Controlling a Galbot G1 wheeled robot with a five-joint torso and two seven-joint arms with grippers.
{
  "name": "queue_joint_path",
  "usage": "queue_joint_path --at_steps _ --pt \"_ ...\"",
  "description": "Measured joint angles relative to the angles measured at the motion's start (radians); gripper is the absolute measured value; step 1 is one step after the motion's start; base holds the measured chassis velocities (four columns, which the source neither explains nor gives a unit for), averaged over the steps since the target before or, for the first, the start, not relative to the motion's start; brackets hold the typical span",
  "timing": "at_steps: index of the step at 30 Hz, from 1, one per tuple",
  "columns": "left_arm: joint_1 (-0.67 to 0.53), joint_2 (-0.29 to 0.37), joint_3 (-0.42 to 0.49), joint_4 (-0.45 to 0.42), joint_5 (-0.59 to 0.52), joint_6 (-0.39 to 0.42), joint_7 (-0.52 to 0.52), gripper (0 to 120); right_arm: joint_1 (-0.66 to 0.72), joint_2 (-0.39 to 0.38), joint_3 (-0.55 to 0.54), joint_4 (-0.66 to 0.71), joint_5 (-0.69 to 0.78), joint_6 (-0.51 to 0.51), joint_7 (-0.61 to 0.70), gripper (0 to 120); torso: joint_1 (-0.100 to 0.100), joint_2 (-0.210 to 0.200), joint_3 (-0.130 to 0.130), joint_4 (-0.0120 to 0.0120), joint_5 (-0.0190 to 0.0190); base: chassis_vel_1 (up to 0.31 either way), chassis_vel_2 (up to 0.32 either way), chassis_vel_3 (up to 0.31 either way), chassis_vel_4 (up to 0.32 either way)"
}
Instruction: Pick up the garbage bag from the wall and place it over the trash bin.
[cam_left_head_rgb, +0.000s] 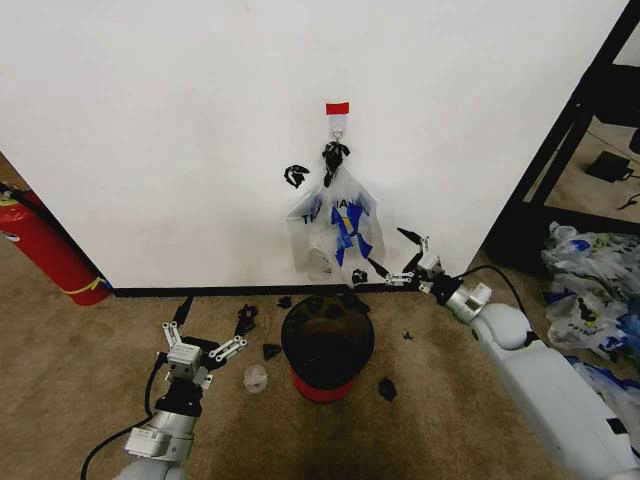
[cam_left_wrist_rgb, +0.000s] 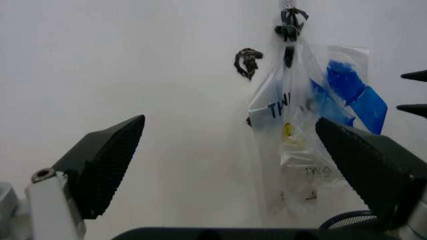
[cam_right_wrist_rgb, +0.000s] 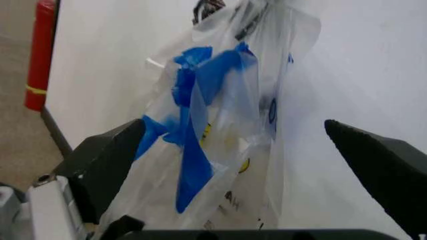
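Observation:
Loose blue flaps and clear layers lie over each other below the hook, so I expect another bag to keep hanging when I pull the garbage bag (cam_left_head_rgb: 340, 225) away.
The garbage bag (cam_left_head_rgb: 336, 226), thin white plastic with blue print, hangs from a small hook on the white wall (cam_left_head_rgb: 180, 130) under a strip of red tape (cam_left_head_rgb: 337, 107). Below it on the carpet stands the trash bin (cam_left_head_rgb: 327, 343), black with a red bottom. My right gripper (cam_left_head_rgb: 394, 255) is open just right of the bag's lower edge. In the right wrist view the bag (cam_right_wrist_rgb: 220, 125) hangs close between that gripper's spread fingers (cam_right_wrist_rgb: 107, 165). My left gripper (cam_left_head_rgb: 206, 332) is open low on the left of the bin. From the left wrist the bag (cam_left_wrist_rgb: 307, 130) shows farther off.
A red fire extinguisher (cam_left_head_rgb: 45, 250) leans at the wall's left. A black shelf frame (cam_left_head_rgb: 560, 150) and a heap of plastic bags (cam_left_head_rgb: 590, 290) stand on the right. Small black scraps (cam_left_head_rgb: 387, 388) and a clear cup (cam_left_head_rgb: 256, 377) lie on the carpet around the bin.

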Motion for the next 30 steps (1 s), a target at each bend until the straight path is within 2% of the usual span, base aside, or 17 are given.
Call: queue_joint_path --at_steps 5,7,9,12,14,15,16,23,25,28,30 --pt "-0.005 0.003 -0.001 0.005 -0.002 0.000 -0.001 100 0.019 0.028 -0.017 -0.038 -0.008 0.000 0.014 86 0.000 0.000 0.000 -0.0001 0.0001 0.000 0.000 0.000 0.000" --pt "-0.009 0.007 -0.001 0.011 -0.003 0.000 -0.002 100 0.040 0.056 -0.032 -0.074 -0.010 -0.001 0.016 72 0.000 0.000 0.000 -0.0002 0.0000 0.000 0.000 0.000 0.000" --pt "-0.011 0.007 -0.001 0.013 -0.004 0.000 -0.002 100 0.050 0.065 -0.041 -0.086 -0.010 -0.001 0.016 71 0.000 0.000 0.000 -0.0001 0.0000 0.000 0.000 0.000 0.000" --pt "-0.013 0.012 -0.001 0.019 -0.004 0.000 -0.002 100 0.078 0.090 -0.062 -0.125 -0.028 -0.001 0.019 55 0.000 0.000 0.000 0.0001 0.0001 0.000 0.000 0.000 0.000" --pt "-0.015 0.015 -0.003 0.020 -0.006 0.000 -0.003 100 0.088 0.098 -0.066 -0.137 -0.037 -0.004 0.023 51 0.000 0.000 0.000 0.0001 0.0001 0.000 0.000 0.000 0.000" --pt "-0.017 0.018 -0.005 0.021 -0.009 0.000 -0.005 100 0.095 0.101 -0.069 -0.144 -0.043 -0.008 0.028 43 0.000 0.000 0.000 0.0001 0.0000 0.000 0.000 0.000 0.000" --pt "-0.017 0.018 -0.005 0.021 -0.009 0.000 -0.005 100 0.095 0.101 -0.069 -0.144 -0.043 -0.008 0.028 43 0.000 0.000 0.000 0.0001 0.0000 0.000 0.000 0.000 0.000" --pt "-0.026 0.029 -0.007 0.021 -0.016 0.007 -0.007 100 0.075 0.088 -0.055 -0.123 -0.017 -0.015 0.029 15 0.000 0.000 0.000 -0.0001 0.0001 0.000 0.000 0.000 0.000" --pt "-0.027 0.029 -0.005 0.021 -0.016 0.007 -0.007 100 0.072 0.086 -0.054 -0.120 -0.013 -0.016 0.029 14 0.000 0.000 0.000 -0.0001 0.0000 0.000 0.000 0.000 0.000" --pt "-0.042 0.037 0.010 0.021 -0.012 0.014 -0.006 100 0.039 0.072 -0.046 -0.084 0.065 -0.029 0.037 0 0.000 0.000 0.000 -0.0002 0.0002 0.000 0.000 0.000 0.000" --pt "-0.060 0.045 0.017 0.022 -0.012 0.021 -0.007 100 0.025 0.066 -0.046 -0.068 0.116 -0.039 0.047 0 0.000 0.000 0.000 -0.0001 0.0001 0.000 0.000 0.000 0.000"
